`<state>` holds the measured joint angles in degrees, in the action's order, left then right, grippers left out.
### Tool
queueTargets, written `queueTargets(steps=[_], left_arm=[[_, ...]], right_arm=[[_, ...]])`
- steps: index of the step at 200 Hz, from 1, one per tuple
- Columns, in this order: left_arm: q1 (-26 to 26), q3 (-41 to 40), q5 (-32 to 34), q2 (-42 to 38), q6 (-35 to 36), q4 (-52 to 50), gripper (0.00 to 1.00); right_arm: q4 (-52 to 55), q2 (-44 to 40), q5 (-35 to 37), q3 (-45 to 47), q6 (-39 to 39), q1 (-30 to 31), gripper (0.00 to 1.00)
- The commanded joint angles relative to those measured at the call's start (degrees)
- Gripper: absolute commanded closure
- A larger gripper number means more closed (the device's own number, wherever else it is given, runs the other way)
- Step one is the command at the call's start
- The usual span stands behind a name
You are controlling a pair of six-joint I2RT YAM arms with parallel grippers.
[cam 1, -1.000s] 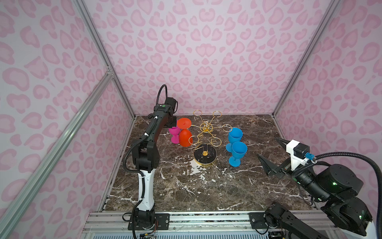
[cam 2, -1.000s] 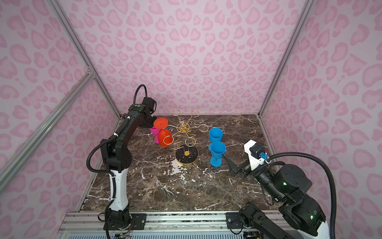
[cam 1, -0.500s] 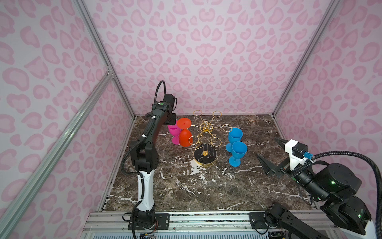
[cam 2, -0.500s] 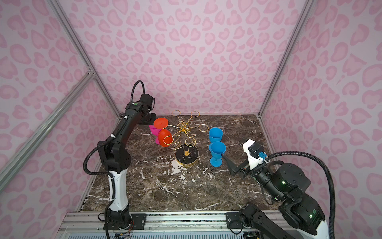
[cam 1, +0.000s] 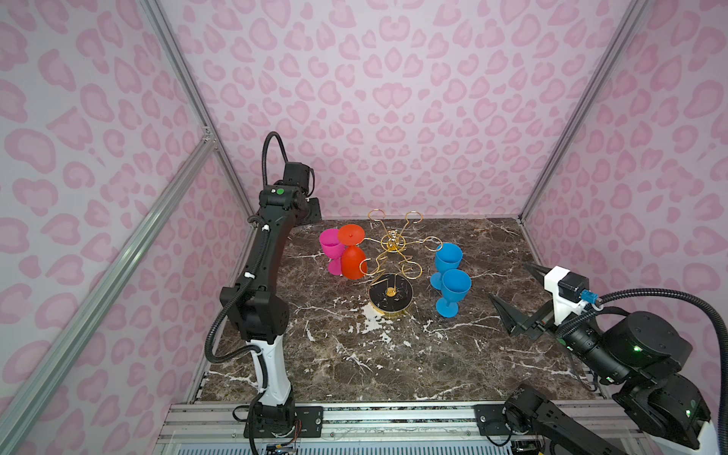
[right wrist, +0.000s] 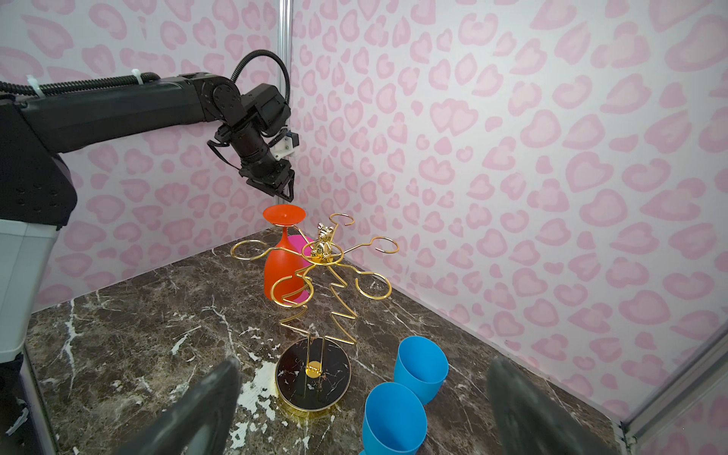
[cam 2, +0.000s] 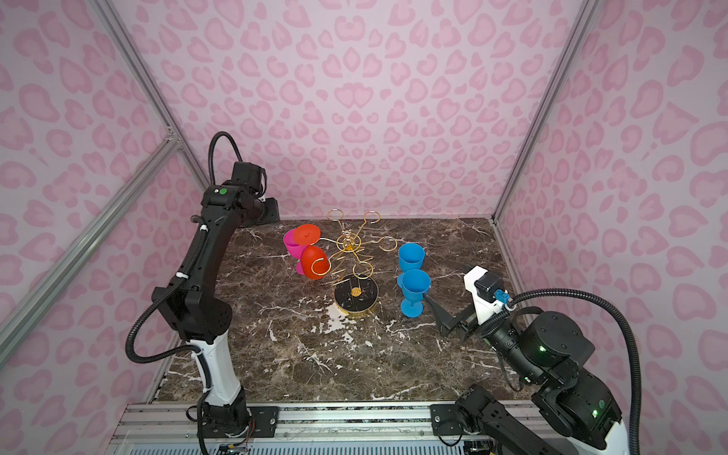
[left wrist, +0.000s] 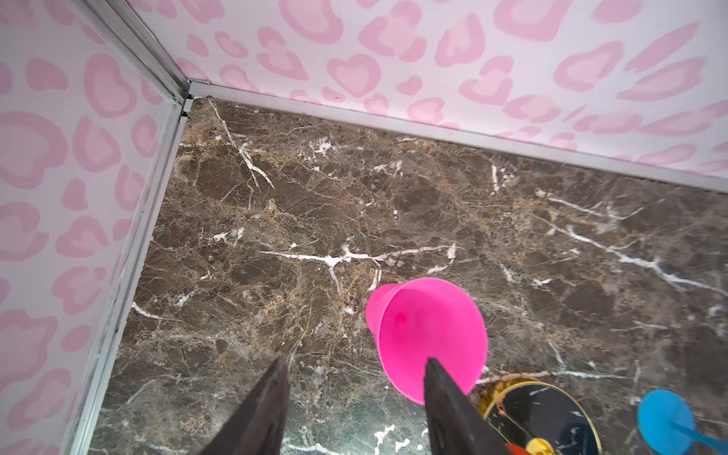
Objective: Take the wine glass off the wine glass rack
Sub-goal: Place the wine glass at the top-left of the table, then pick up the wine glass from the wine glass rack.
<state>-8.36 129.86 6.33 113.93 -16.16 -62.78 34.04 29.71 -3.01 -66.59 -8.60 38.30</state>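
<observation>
The orange wine glass's base is clear above the pink wine glass, so I should keep moving my left gripper until its fingers close around that base's edge.
The gold wire wine glass rack stands mid-table on its round black base. An orange wine glass hangs upside down from the rack's left arm. A pink wine glass stands upright on the marble just left of it. My left gripper hovers above and behind the pink glass, near the back left corner. It is open and holds nothing. My right gripper is wide open and empty, high at the right, facing the rack.
Two blue wine glasses stand upright right of the rack, between it and my right gripper. Pink patterned walls with metal frame posts close in the back and both sides. The left arm reaches along the left wall.
My left gripper has opened and lifted up and back from the pink glass, which stays standing on the table. The right arm has barely moved.
</observation>
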Motion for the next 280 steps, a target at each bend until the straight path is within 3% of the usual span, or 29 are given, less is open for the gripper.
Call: queueTargets(steps=[1, 42, 99, 135, 160, 217, 280], left_arm=[[0.1, 0.0, -4.4, -1.8, -1.7, 1.2, 0.44], [0.4, -4.3, -10.6, -6.0, -4.4, 4.2, 0.45], [1.3, -20.5, -23.0, -19.9, -12.0, 17.0, 0.46], [2.7, -34.1, -34.5, -29.5, -18.8, 27.0, 0.48], [2.8, -42.6, -38.6, -34.5, -22.8, 31.9, 0.49], [2.8, -52.4, -45.7, -38.8, -32.0, 43.0, 0.54], [2.8, -55.6, -45.9, -38.9, -32.3, 43.5, 0.61]], right_arm=[[-0.7, -0.2, 0.4, 0.1, 0.5, 0.0, 0.0], [-0.6, -0.1, 1.5, -0.2, 1.4, 0.0, 0.0], [-2.0, -0.8, 4.3, 0.5, 2.4, 0.0, 0.0], [-1.2, 0.7, 3.4, 0.0, 2.6, 0.0, 0.01], [-1.9, 2.6, 2.5, 0.0, 2.6, 0.0, 0.01], [-6.0, 6.5, 0.9, 0.8, 3.0, 0.0, 0.0], [-5.5, 6.9, 0.5, 0.1, 3.3, 0.0, 0.0]])
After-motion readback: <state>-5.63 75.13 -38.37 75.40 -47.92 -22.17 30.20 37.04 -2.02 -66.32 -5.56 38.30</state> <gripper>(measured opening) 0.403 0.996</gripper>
